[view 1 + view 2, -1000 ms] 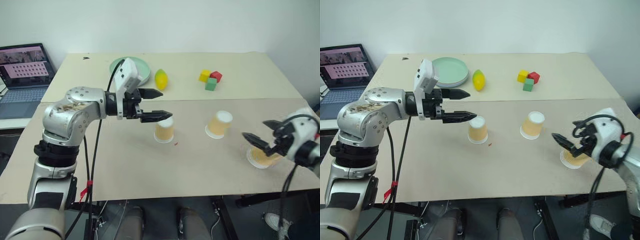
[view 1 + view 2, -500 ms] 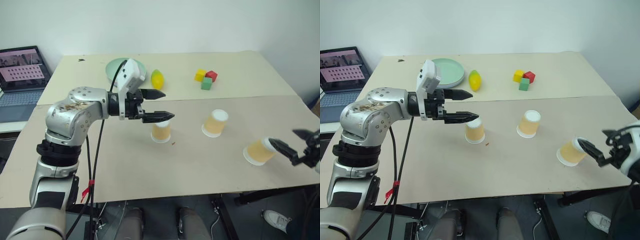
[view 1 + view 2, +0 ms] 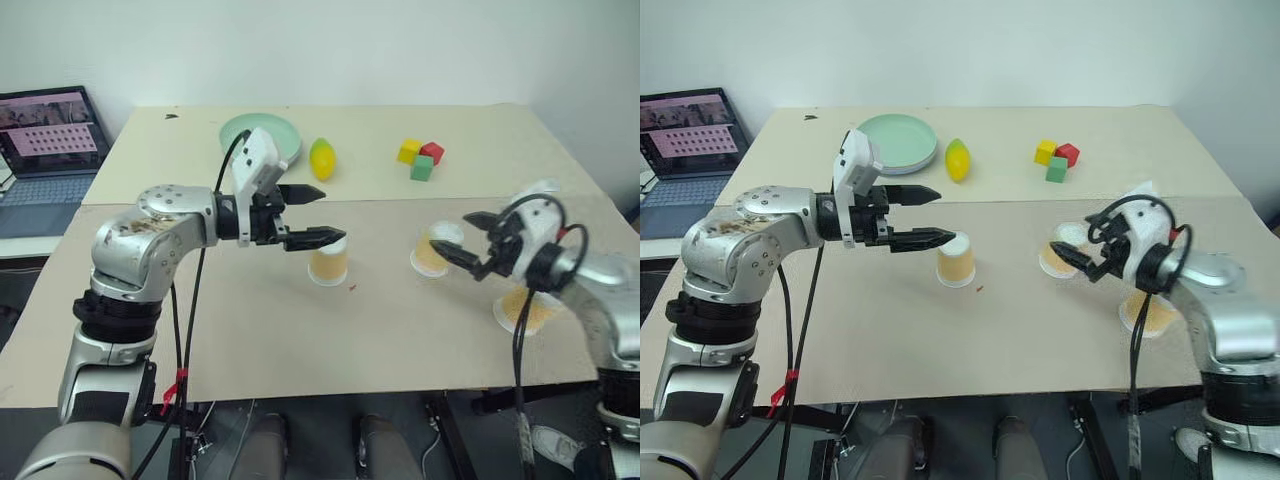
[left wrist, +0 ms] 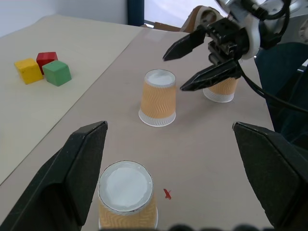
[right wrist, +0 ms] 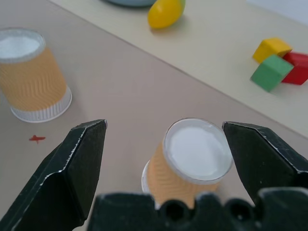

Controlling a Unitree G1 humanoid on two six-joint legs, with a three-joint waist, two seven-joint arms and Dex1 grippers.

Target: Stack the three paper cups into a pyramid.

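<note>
Next, my right gripper moves the middle cup (image 3: 431, 255) first. It is too far from the cup by my left gripper for a top cup, so it should go beside that cup (image 3: 369, 264).
Three paper cups stand on the tan table, mouth down where I can tell. The left cup (image 3: 328, 262) sits just under and beyond my left gripper (image 3: 318, 213), which hovers open and level with nothing in it. The middle cup (image 5: 195, 161) stands just beyond the spread fingertips of my open right gripper (image 3: 455, 236), apart from both. The third cup (image 3: 523, 310) stands near the right front edge, partly hidden behind my right forearm. In the left wrist view the left cup (image 4: 127, 195), middle cup (image 4: 158, 103) and third cup (image 4: 221, 89) form a row.
A green plate (image 3: 285, 135) and a yellow lemon (image 3: 322, 158) lie at the back left of the table. Yellow, red and green blocks (image 3: 421, 158) sit at the back middle. A laptop (image 3: 45, 150) stands off to the left.
My right gripper has swung left and forward, from the third cup at the right edge to just short of the middle cup. The left gripper has stayed by the left cup.
</note>
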